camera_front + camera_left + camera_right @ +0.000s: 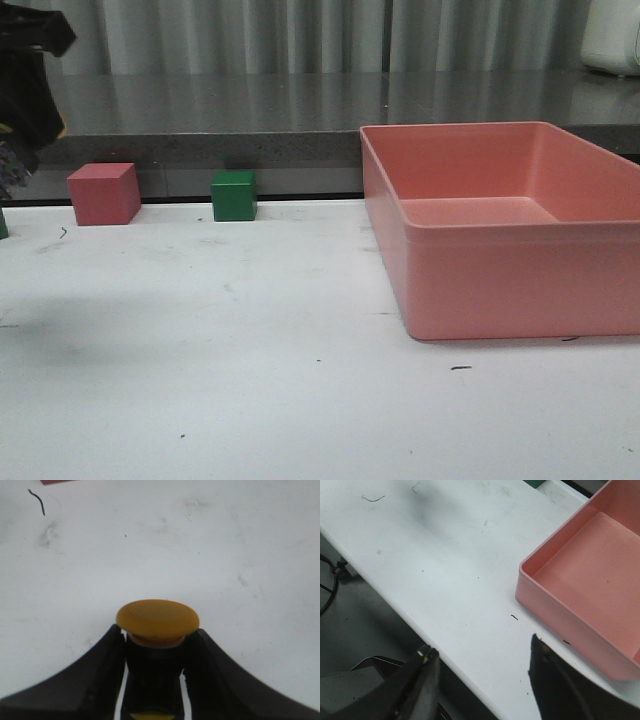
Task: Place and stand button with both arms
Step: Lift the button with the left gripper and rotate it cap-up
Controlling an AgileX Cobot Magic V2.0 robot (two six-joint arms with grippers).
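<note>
The button's yellow cap (158, 617) is facing the counter, so next my left gripper turns level with the cap up before it lowers the button's base in front of the pink cube.
In the left wrist view the button (157, 622) shows its yellow domed cap and black body, clamped between my left gripper's (156, 645) two black fingers above the white table (160, 545). Its base block is hidden. In the front view only a dark part of the left arm (30, 90) and bits of the button's yellow show at the far left edge. My right gripper (482, 657) is open and empty, hanging over the table's front edge beside the pink bin (585, 585). It is out of the front view.
A large pink bin (500, 240) stands on the right of the table. A pink cube (103, 193) and a green cube (234, 195) sit at the back left. A dark counter runs behind. Floor and cables (330, 580) show beyond the table's front edge.
</note>
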